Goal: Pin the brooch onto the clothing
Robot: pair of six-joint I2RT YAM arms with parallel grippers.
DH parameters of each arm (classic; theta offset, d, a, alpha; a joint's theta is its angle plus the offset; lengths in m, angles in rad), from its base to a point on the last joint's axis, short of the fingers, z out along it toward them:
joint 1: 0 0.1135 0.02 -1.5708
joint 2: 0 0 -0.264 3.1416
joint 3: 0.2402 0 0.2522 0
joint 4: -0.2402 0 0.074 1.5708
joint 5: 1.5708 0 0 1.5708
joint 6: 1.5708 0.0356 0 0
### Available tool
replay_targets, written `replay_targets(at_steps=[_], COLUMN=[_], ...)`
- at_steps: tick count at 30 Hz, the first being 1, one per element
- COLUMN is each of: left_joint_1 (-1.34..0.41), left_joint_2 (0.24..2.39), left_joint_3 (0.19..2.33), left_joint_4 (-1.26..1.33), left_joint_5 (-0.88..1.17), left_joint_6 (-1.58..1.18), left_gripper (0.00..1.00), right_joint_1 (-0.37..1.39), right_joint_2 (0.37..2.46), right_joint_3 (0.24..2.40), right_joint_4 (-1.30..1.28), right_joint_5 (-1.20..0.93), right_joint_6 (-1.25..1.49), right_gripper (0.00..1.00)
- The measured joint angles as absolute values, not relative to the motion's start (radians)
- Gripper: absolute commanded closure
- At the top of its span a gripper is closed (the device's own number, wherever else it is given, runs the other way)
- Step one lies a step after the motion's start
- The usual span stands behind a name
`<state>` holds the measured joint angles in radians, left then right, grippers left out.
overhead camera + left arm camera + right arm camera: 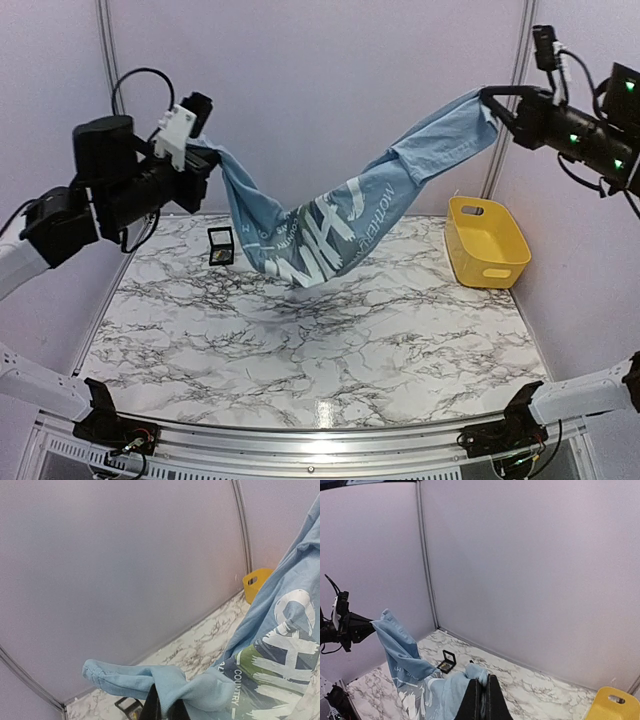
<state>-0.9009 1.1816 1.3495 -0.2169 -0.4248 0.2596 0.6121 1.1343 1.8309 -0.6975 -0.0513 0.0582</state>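
Note:
The light blue T-shirt droops in a narrow folded band (pixel 318 230), so the robot should lower it to the marble tabletop (pixel 365 300) and grip its collar with both grippers.
The light blue T-shirt (pixel 340 215) with white lettering hangs in the air between both arms, sagging above the marble table. My left gripper (pixel 205 148) is shut on one end of the shirt at upper left; its pinched fold (pixel 165 682) shows in the left wrist view. My right gripper (pixel 490 100) is shut on the other end at upper right; the bunched cloth (pixel 477 672) sits between its fingers (pixel 472 700). A small open black box (pixel 221 246) stands on the table behind the shirt, something gold-coloured inside; it also shows in the right wrist view (pixel 447 662).
A yellow plastic bin (pixel 485 240) stands at the table's right back, also in the left wrist view (pixel 256 582) and the right wrist view (pixel 612 705). Lilac walls enclose the back and sides. The marble tabletop (pixel 320 340) lies below the shirt.

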Motion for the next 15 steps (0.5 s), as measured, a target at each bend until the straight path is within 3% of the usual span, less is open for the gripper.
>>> replay_targets(at_steps=[5,9,15], left_joint_1=[-0.966,-0.968,-0.892], left_joint_2=[1.049,1.045,1.395], left_joint_3=[1.432,1.452,1.678], left_joint_4=[-0.209,-0.164,-0.137], left_joint_5=[-0.448,-0.501,-0.437], left_joint_6=[0.328,0.374,0.371], left_gripper=[1.00,1.00,1.00], right_joint_1=[0.612,0.612,0.609], right_joint_2=[0.970,0.890,0.976], right_joint_3=[1.806,1.768,1.672], right_joint_4=[-0.647,-0.611,-0.686], right_joint_5=[-0.144,-0.046,0.324], right_joint_6=[0.028,0.038,0.153], right_gripper=[1.00,1.00,1.00])
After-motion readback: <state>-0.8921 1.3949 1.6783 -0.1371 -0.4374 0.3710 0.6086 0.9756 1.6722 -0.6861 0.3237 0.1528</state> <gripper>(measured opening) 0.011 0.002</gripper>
